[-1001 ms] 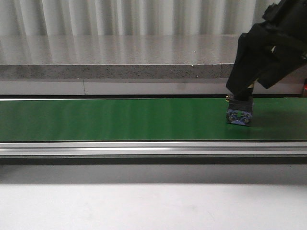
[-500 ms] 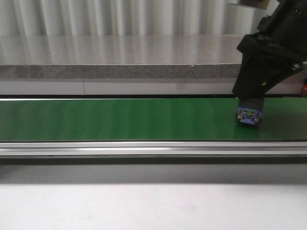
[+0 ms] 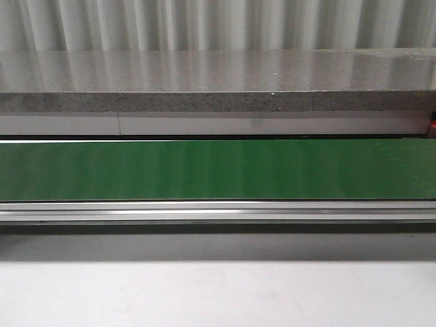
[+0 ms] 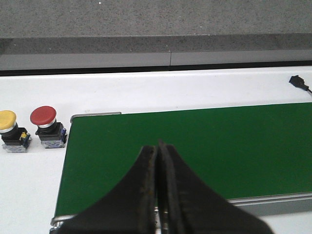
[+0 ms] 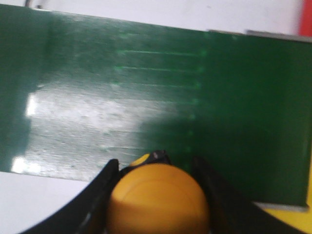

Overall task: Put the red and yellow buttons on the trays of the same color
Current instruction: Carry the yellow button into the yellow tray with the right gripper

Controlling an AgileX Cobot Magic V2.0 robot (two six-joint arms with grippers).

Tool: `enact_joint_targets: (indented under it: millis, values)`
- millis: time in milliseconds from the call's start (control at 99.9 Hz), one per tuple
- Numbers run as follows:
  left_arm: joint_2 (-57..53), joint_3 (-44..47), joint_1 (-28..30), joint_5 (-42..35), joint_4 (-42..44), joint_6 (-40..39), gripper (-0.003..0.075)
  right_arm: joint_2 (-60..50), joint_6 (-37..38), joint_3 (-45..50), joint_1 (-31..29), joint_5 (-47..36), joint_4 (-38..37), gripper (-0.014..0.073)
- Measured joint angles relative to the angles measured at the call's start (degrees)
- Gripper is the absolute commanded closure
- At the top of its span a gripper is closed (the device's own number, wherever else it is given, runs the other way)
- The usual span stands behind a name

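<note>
The yellow button's cap (image 5: pixel 158 201) faces up in the right gripper's fingers, so that gripper should keep going past the green belt and let go on the yellow tray's bottom (image 5: pixel 298 220).
In the right wrist view my right gripper (image 5: pixel 156 165) is shut on a yellow button (image 5: pixel 158 200), whose round cap fills the gap between the black fingers, above the green belt (image 5: pixel 146 87). A yellow strip (image 5: pixel 292 220) at that view's corner looks like the yellow tray, and a red sliver (image 5: pixel 306 19) like the red tray. In the left wrist view my left gripper (image 4: pixel 158 147) is shut and empty over the belt's end. A second yellow button (image 4: pixel 8 122) and a red button (image 4: pixel 44 117) stand upright side by side on the white table beside that end. Neither arm shows in the front view.
The green belt (image 3: pixel 218 170) runs across the front view inside a metal frame (image 3: pixel 218 212), with a grey stone ledge (image 3: pixel 204 85) behind it. A black cable end (image 4: pixel 298 82) lies on the white surface beyond the belt.
The right arm, holding a button low over the belt's right part, moved right and rose out of the front view, which now shows only the bare belt.
</note>
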Motion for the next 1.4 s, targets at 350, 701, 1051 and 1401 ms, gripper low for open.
enact_joint_targets:
  millis: [350, 701, 1051, 1401]
  values:
    - [0.00, 0.00, 0.00, 0.00, 0.00, 0.00, 0.0740, -8.81, 3.68, 11.13, -22.89, 0.49, -0.99, 0.0398]
    - [0.00, 0.00, 0.00, 0.00, 0.00, 0.00, 0.0740, -9.42, 7.17, 18.72, -35.64, -9.79, -1.09, 0.0398]
    - [0.00, 0.00, 0.00, 0.00, 0.00, 0.00, 0.0740, -6.46, 8.58, 21.69, -39.92, -16.96, -1.09, 0.0398]
    - [0.00, 0.00, 0.00, 0.00, 0.00, 0.00, 0.0740, 1.65, 9.42, 21.69, -39.92, -19.37, -1.09, 0.0365]
